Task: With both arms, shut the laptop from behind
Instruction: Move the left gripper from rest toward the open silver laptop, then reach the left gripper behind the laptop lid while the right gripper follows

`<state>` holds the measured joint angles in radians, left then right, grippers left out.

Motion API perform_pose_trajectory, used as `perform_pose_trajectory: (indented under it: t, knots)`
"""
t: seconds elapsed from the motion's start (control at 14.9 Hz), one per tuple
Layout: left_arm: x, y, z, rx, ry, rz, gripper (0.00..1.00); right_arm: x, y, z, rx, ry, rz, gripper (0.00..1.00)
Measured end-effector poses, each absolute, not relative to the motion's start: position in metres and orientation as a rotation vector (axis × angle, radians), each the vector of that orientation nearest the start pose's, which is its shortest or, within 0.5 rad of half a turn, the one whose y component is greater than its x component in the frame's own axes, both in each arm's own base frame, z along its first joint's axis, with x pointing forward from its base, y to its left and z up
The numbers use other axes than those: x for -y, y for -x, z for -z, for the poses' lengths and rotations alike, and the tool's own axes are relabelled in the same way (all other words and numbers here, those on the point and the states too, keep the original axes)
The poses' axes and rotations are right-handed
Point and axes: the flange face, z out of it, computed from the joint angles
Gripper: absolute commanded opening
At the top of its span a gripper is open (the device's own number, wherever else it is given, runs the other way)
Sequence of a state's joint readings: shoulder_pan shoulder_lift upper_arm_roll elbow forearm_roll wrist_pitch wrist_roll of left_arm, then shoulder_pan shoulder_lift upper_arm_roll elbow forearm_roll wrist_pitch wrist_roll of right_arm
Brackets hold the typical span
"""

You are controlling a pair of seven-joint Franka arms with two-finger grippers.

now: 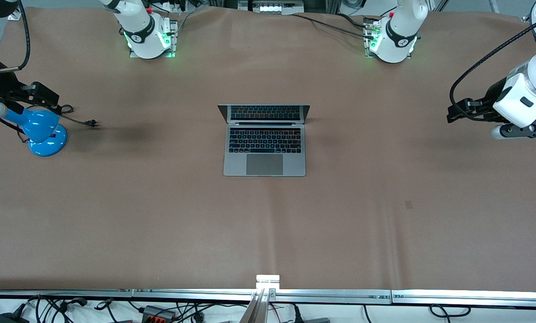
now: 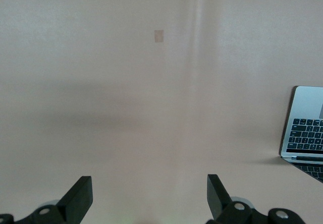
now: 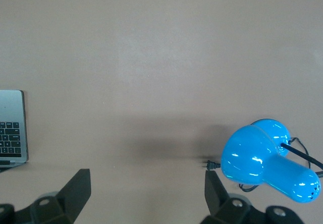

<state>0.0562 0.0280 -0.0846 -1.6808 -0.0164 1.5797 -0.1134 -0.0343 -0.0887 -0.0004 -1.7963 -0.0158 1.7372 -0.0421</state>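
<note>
The laptop's screen (image 1: 264, 112) will swing down flat while the laptop's base stays in place when I push the screen, because the laptop's hinge (image 1: 264, 124) runs along the keyboard's back edge.
The silver-grey laptop (image 1: 264, 148) sits open in the middle of the table, screen upright toward the robot bases, keyboard and trackpad facing the front camera. Its edge shows in the left wrist view (image 2: 305, 128) and in the right wrist view (image 3: 11, 128). My left gripper (image 1: 456, 112) hangs open and empty over the bare table at the left arm's end, well apart from the laptop; its fingers are spread wide (image 2: 150, 193). My right gripper (image 1: 48, 96) hangs open and empty at the right arm's end, over the table beside a blue lamp (image 3: 147, 188).
A blue desk lamp (image 1: 43, 132) lies at the right arm's end, its black cord and plug (image 1: 91, 122) stretched toward the laptop; lamp (image 3: 267, 166) and plug (image 3: 212, 165) show close to the right gripper. A small dark patch (image 1: 408, 204) marks the brown table cover.
</note>
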Motion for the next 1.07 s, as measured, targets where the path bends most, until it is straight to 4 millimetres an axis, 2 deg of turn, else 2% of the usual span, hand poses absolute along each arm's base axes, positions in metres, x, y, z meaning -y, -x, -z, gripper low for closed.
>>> perform_pose_trajectory:
  t: [0.07,0.13,0.2,0.27,0.34,0.47,0.6,0.74,1.07]
  knots:
    - [0.017,-0.556,-0.558,0.135,3.142,-0.204,1.00,0.020,-0.537,-0.580,0.015,3.158,0.045,1.00]
    - [0.017,-0.556,-0.559,0.135,3.142,-0.204,0.93,0.020,-0.536,-0.580,0.015,3.158,0.040,1.00]
    - [0.017,-0.556,-0.559,0.136,3.142,-0.203,0.47,0.021,-0.536,-0.579,0.013,3.158,0.032,1.00]
    - [0.016,-0.556,-0.558,0.136,3.142,-0.204,0.12,0.021,-0.535,-0.579,0.013,3.158,0.028,1.00]
    - [0.016,-0.556,-0.558,0.138,3.141,-0.206,0.01,0.021,-0.535,-0.579,0.012,3.158,0.024,0.98]
    - [0.016,-0.553,-0.557,0.134,3.138,-0.238,0.01,0.021,-0.535,-0.579,0.012,3.158,0.022,0.33]
    - [0.030,-0.549,-0.556,0.100,3.165,-0.291,0.01,0.021,-0.535,-0.579,0.012,3.158,0.019,0.08]
    - [0.057,-0.546,-0.548,0.040,3.209,-0.348,0.01,0.021,-0.534,-0.578,0.012,3.157,0.014,0.00]
    - [0.144,-0.544,-0.503,-0.166,3.261,-0.512,0.01,0.019,-0.533,-0.576,0.019,3.157,-0.014,0.00]
